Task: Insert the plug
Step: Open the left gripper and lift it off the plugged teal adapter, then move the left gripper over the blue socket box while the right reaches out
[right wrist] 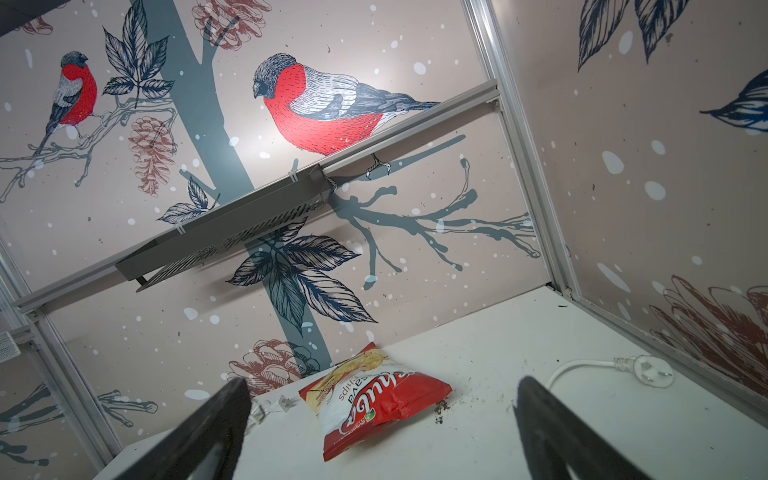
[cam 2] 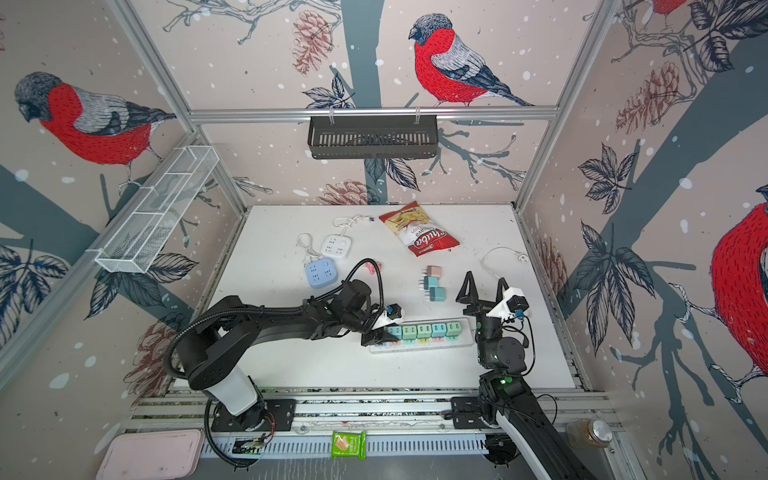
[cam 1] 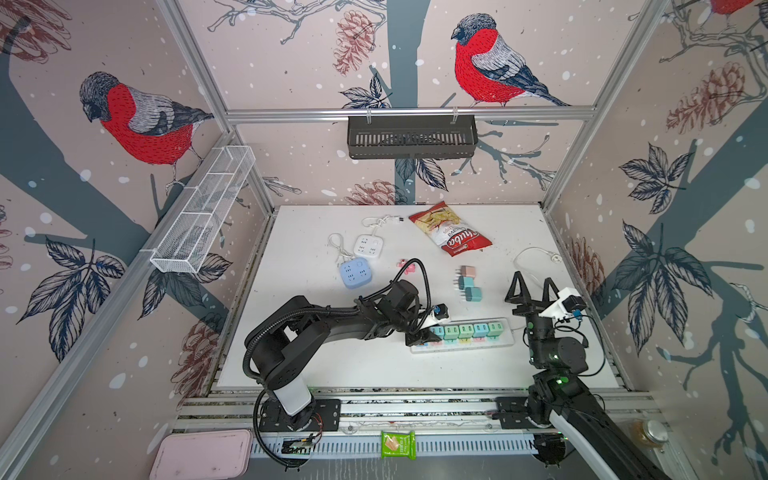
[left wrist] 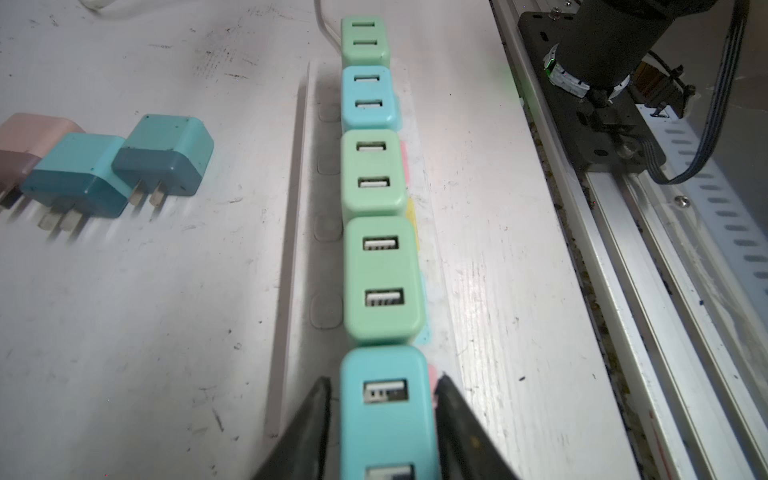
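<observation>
The white power strip's socket row [cam 1: 466, 330] is full of plugs, so the robot's left gripper should pull the blue cube socket [cam 1: 355, 272] closer while the right gripper reaches for the loose plugs.
A white power strip [cam 1: 478, 345] [cam 2: 434, 347] lies near the table's front edge with several green and blue USB plugs seated in a row. The blue plug [cam 1: 437, 331] [left wrist: 386, 415] sits at the strip's left end. My left gripper [cam 1: 424, 334] [left wrist: 384, 380] straddles this plug, open, its black fingers [left wrist: 316, 415] flanking the sides with a thin gap. Three loose plugs, one pink [cam 1: 468, 272] and two teal [cam 1: 473, 294] [left wrist: 166, 153], lie behind the strip. My right gripper [cam 1: 533, 279] [right wrist: 382, 381] is raised right of the strip, wide open and holding nothing.
A red chips bag [cam 1: 451, 230] [right wrist: 374, 407] lies at the back. A blue cube socket [cam 1: 354, 272] and a white one [cam 1: 368, 246] sit back left. A white cable with plug [cam 1: 555, 257] runs by the right wall. The aluminium rail [left wrist: 623, 291] borders the front.
</observation>
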`<state>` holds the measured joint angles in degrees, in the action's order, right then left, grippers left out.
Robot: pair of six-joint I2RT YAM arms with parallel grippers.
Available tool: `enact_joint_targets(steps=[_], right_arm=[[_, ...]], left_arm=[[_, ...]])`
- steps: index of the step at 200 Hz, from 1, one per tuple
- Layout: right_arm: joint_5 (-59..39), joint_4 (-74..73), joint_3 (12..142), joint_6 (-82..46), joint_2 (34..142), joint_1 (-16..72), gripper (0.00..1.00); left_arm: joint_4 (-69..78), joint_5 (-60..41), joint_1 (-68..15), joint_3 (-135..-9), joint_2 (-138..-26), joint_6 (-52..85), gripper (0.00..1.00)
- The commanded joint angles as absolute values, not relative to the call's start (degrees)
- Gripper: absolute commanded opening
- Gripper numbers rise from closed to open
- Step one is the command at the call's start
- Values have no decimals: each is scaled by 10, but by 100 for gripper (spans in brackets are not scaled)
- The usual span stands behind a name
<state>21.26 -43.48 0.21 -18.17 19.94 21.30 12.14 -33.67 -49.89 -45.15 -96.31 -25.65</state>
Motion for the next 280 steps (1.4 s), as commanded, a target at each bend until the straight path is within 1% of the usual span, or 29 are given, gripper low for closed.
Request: enact_joint_targets(steps=[1,31,45,53,59,64,74,80,86,95,109,123,133,141,155,170,196,208,214,238,255,280], right_arm=[[224,-453,-77,-189,204,212,100],[271,-462,-76,-204,219,208,100],[279,-468,-72,-209,231,196,100],[274,-467,-65,-210,241,189,100],[278,-465,-55,-218,252,184,100],[285,-444,-39,-229,261,181,100],[302,-364,16,-287,281,174,100],[306,-307,55,-334,293,172,100],[298,-258,94,-373,308,171,100],[257,-210,145,-405,333,171,100],[145,-185,217,-415,380,173,100],[41,-182,278,-431,430,188,100],[-3,-186,313,-438,464,213,100],[-15,-183,344,-439,489,247,100],[-17,-176,395,-428,525,311,100],[-19,-172,438,-410,551,372,100],[-21,-176,468,-393,555,433,100],[-27,-176,474,-384,548,446,100],[-26,-172,476,-381,543,450,100],[-8,-163,475,-368,523,455,100],[0,-155,474,-360,515,456,100],[17,-146,470,-358,508,456,100]], left_arm=[[119,-318,-497,-463,-941,-247,98],[136,-262,-480,-473,-869,-185,99],[167,-231,-450,-469,-822,-94,99],[194,-216,-418,-461,-797,-31,99],[209,-175,-398,-453,-779,27,99],[215,-123,-382,-447,-765,77,98],[189,-9,-351,-449,-743,162,98],[165,14,-324,-453,-735,188,98],[152,14,-295,-454,-730,207,98],[147,-4,-254,-449,-726,222,98],[176,-29,-202,-428,-727,248,98],[189,-55,-165,-423,-748,253,98],[168,-24,-154,-435,-770,249,98],[146,7,-150,-449,-789,246,98],[115,40,-145,-468,-826,244,97],[72,80,-142,-502,-874,272,97],[-57,140,-141,-612,-978,320,97],[-137,148,-141,-676,-1028,343,96],[-163,150,-141,-700,-1051,349,94],[-234,151,-141,-771,-1129,368,93],[-234,140,-141,-778,-1152,371,93],[-210,118,-142,-755,-1146,372,93]])
